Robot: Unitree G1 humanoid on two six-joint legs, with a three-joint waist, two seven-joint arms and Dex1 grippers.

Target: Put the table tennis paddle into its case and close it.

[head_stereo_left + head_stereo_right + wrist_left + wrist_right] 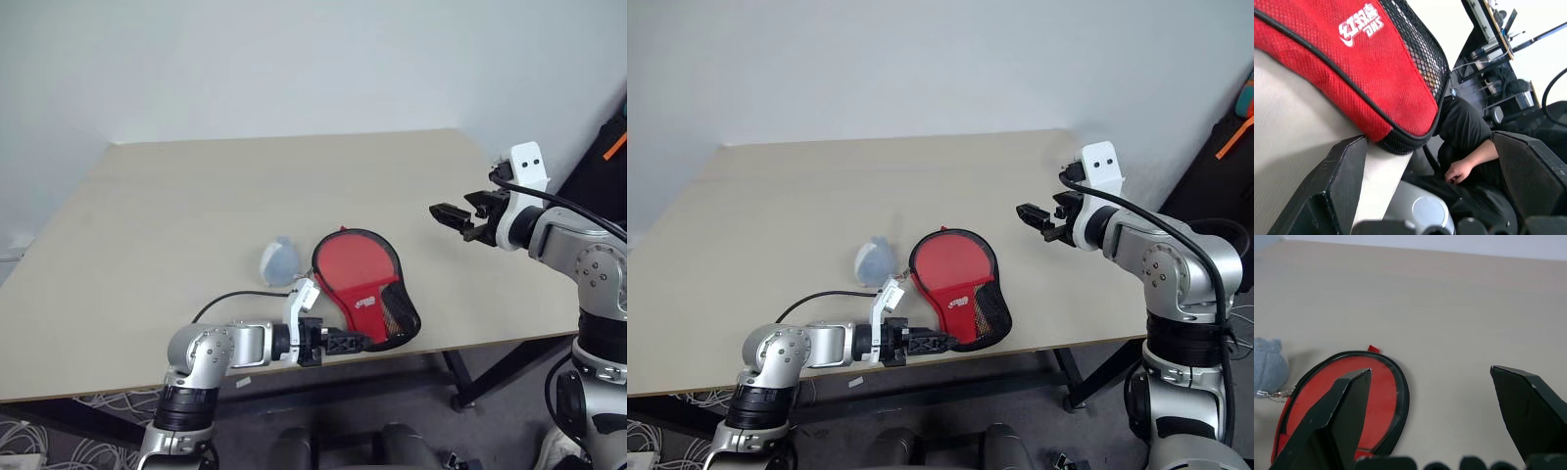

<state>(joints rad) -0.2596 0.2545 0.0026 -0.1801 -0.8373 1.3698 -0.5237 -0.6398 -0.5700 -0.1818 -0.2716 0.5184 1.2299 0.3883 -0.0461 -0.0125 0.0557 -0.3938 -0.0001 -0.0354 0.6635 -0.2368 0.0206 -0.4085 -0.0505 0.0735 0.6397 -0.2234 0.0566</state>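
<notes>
My left gripper needs to move up along the case's long side (1328,82) and grip there, because its open fingers face only the corner of the case's narrow end (1399,139).
The case (358,269) lies flat near the table's (245,186) front edge, a red panel with black trim and a black mesh part at its narrow end. Its zip looks closed at that end in the left wrist view (1352,63). I cannot tell the table tennis paddle apart from the red of the case. My left gripper (358,341) is open at the front edge, its fingers straddling the case's narrow end without touching it. My right gripper (446,215) is open and hovers above the table to the right of the case (1383,396).
A small grey plush charm (279,261) on a chain lies against the case's left side. A black cable (230,299) runs along the front edge by my left arm. Below the table edge, a person's hand (1459,169) and black sleeve show.
</notes>
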